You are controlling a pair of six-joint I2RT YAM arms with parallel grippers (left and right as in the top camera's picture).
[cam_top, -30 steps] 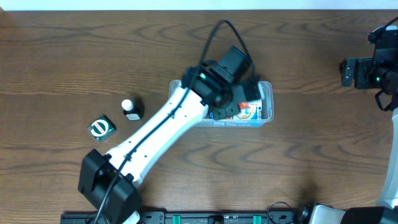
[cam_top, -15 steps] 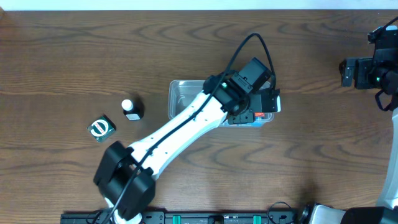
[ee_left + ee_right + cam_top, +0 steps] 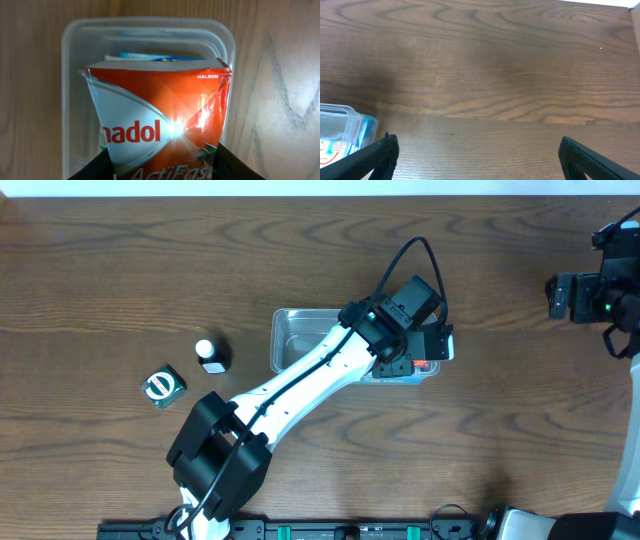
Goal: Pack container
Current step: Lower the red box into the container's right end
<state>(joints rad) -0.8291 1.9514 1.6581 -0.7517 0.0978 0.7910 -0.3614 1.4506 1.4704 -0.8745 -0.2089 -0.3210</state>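
Next, I let go of the Panadol packet with my left gripper, then press its printed side (image 3: 145, 117) down with shut fingers, because it sits high over the blue and white packet.
The clear plastic container (image 3: 298, 332) lies mid-table, and its rim (image 3: 74, 90) fills the left wrist view. My left gripper (image 3: 424, 348) hangs over its right end, shut on a red and white Panadol ActiFast packet (image 3: 160, 115). Both black fingers (image 3: 95, 170) clamp the packet's sides; the gripper (image 3: 162, 167) sits at the lower edge of that view. Under the packet a blue and white packet (image 3: 155, 56) lies inside the container. My right gripper (image 3: 477, 155) is open over bare wood at the far right (image 3: 562, 295), with nothing between its fingers.
A small dark bottle with a white cap (image 3: 210, 354) and a green and black packet (image 3: 162, 385) sit on the table left of the container. The container's corner (image 3: 342, 127) shows at the left of the right wrist view.
My left arm has swung right with the packet, from over the container's middle to its right end. The right arm has not moved.
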